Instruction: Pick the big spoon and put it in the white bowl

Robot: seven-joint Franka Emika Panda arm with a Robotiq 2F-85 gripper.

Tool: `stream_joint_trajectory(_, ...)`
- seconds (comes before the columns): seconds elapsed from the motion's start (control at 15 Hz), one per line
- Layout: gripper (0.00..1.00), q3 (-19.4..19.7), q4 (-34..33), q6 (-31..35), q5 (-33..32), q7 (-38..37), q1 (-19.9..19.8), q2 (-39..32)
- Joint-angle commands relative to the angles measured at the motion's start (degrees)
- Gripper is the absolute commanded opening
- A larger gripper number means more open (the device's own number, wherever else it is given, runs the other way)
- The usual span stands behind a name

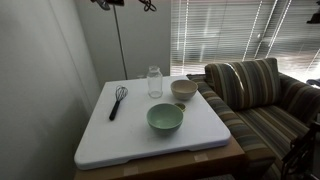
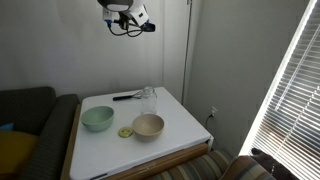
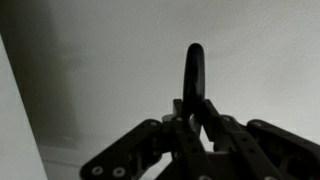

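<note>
The big spoon's head is pointing level toward the wall, high above the board, so the robot's gripper should tilt it down and return over the white bowl [image 2: 149, 126] before lowering.
My gripper [image 3: 192, 106] is shut on the big spoon [image 3: 193, 68], a slim black shaft that sticks up between the fingers against a pale wall. In both exterior views the gripper [image 2: 124, 16] hangs high above the table, near the top edge [image 1: 120, 3]. The spoon's head is hidden. The white bowl [image 1: 183, 89] stands on the white board near the sofa side. It also shows as a cream bowl with a tan inside [image 2: 148, 126], far below the gripper.
A pale green bowl [image 1: 165, 119] [image 2: 97, 119], a clear glass jar [image 1: 155, 82] [image 2: 148, 100] and a black whisk [image 1: 118, 101] [image 2: 127, 96] are on the board. A small yellowish disc [image 2: 125, 132] lies between the bowls. A striped sofa [image 1: 260, 95] stands beside the table.
</note>
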State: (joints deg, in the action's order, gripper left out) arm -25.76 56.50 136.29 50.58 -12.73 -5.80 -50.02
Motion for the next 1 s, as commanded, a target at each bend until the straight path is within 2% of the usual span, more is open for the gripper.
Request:
stream_joint_trajectory(0.0, 0.05, 7.9, 0.47, 5.67, 0.31, -4.45, 6.0, 1.13)
stream_joint_trajectory(0.07, 0.05, 10.74, 0.79, 6.84, -0.64, -10.6, 7.69, 1.5)
stream_joint_trajectory(0.27, 0.05, 12.8, -1.16, 1.07, 0.53, -22.09, 8.37, 0.82)
stream_joint_trajectory(0.6, 0.05, 12.21, -5.97, -10.53, 2.42, -34.75, 5.91, -0.93)
stream_joint_trajectory(0.8, 0.05, 11.73, -5.65, -17.91, 3.9, -39.16, 4.71, -1.5)
stream_joint_trajectory(0.87, 0.21, 13.43, -4.83, -14.22, 2.74, -37.41, 6.23, -0.24)
stream_joint_trajectory(0.93, 0.21, 13.46, -4.82, -15.98, 3.25, -38.15, 6.0, -0.44)
